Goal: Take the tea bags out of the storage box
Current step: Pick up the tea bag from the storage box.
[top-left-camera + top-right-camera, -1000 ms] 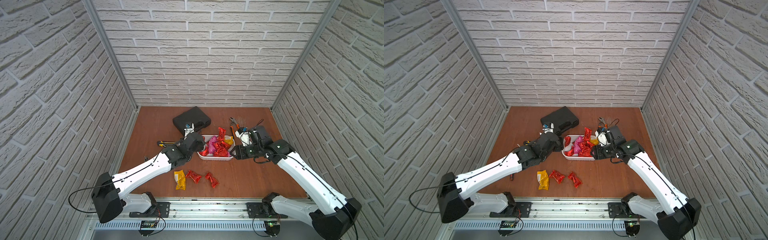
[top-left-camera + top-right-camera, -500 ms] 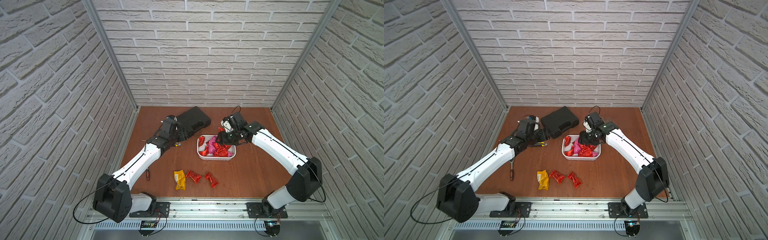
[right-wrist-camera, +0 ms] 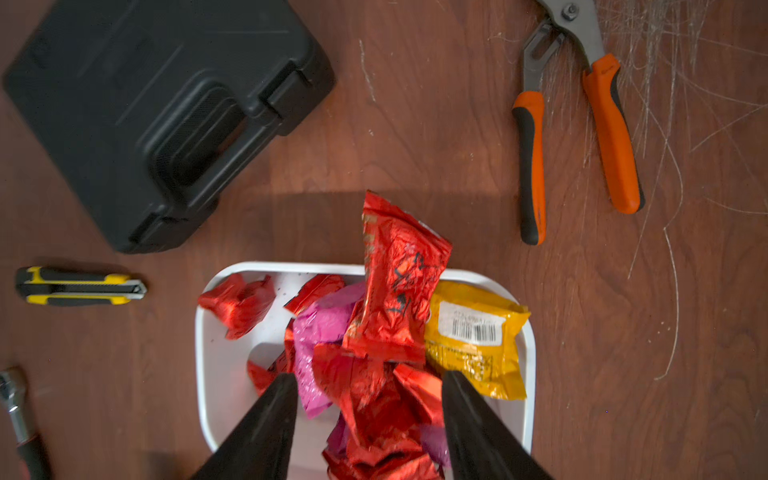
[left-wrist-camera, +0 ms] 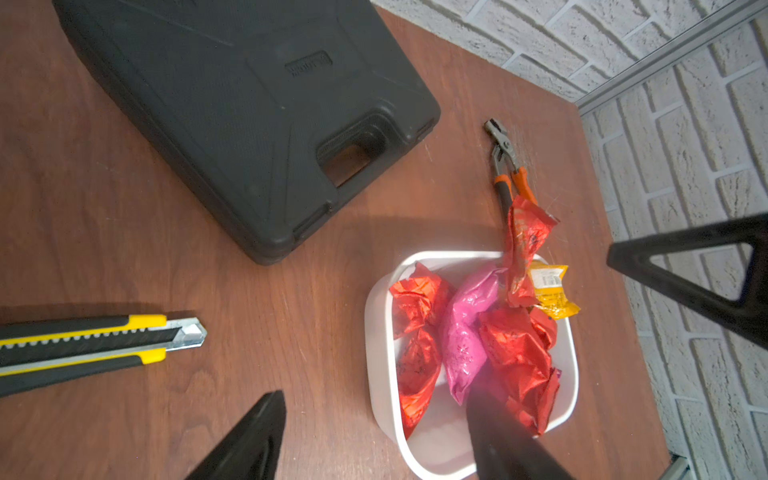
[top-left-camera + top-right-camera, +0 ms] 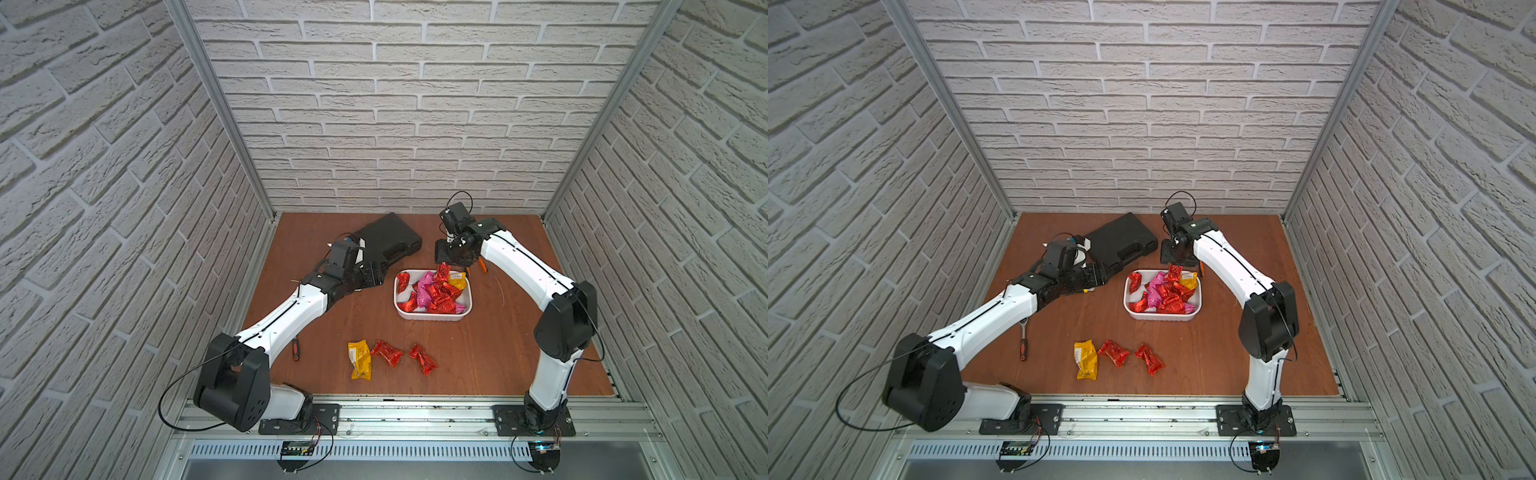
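I should use my right gripper to take the red tea bag by its raised end (image 3: pixel 408 228) and lift it out, because the tea bag leans over the box's far rim (image 5: pixel 442 271), away from my left gripper.
The white storage box (image 5: pixel 432 318) sits mid-table and holds several tea bags (image 5: pixel 434 291), mostly red, with pink and yellow ones. One red tea bag (image 3: pixel 397 278) leans up over the far rim. My right gripper (image 3: pixel 370 376) hangs open over the pile at the box's far edge, with red packets between its fingers but not pinched. My left gripper (image 4: pixel 376 388) is open beside the box's left wall (image 4: pixel 372 345), low over the table, with nothing in it. Three tea bags lie on the table in front: a yellow one (image 5: pixel 359 359) and two red ones (image 5: pixel 386 353).
A black hard case (image 5: pixel 388 241) lies behind the box, at the back left. Orange-handled pliers (image 3: pixel 573 124) lie by the box's far right corner. A yellow utility knife (image 4: pixel 95 345) is left of the box. A red-handled ratchet (image 5: pixel 1023 343) lies under my left arm.
My right gripper moved from the box's right side to its far edge and its jaws widened a little. My left gripper drew back toward the case, then came back near the box's left wall.
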`<action>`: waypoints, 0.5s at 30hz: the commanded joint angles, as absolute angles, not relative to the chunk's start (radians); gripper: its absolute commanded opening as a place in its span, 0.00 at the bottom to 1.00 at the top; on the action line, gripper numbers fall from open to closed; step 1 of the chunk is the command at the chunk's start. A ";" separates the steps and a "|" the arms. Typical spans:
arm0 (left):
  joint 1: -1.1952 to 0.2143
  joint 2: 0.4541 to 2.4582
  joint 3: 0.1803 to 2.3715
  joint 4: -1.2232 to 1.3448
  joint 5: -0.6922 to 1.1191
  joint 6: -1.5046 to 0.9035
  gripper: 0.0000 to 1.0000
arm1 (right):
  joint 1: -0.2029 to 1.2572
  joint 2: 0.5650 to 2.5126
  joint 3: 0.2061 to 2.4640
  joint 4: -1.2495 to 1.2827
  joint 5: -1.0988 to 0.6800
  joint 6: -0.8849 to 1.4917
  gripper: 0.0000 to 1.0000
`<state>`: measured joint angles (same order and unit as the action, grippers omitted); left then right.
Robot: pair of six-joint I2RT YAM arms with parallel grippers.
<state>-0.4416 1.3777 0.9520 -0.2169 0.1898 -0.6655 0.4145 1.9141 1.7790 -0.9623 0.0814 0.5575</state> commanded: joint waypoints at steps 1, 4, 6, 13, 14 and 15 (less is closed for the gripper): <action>-0.467 1.386 0.946 -0.178 0.181 -0.677 0.74 | 0.394 1.937 1.797 -0.950 0.090 0.484 0.62; -0.481 1.401 0.974 -0.219 0.196 -0.676 0.74 | 0.382 1.934 1.784 -0.903 0.066 0.397 0.61; -0.493 1.400 0.981 -0.231 0.183 -0.679 0.74 | 0.377 1.929 1.790 -0.909 0.072 0.344 0.61; -0.515 1.420 0.975 -0.243 0.164 -0.719 0.71 | 0.264 1.853 1.649 -0.790 -0.163 0.255 0.55; -0.518 1.423 0.970 -0.237 0.165 -0.731 0.70 | 0.252 1.855 1.632 -0.771 -0.208 0.236 0.52; -0.520 1.427 0.966 -0.232 0.167 -0.742 0.68 | 0.243 1.857 1.620 -0.758 -0.231 0.222 0.51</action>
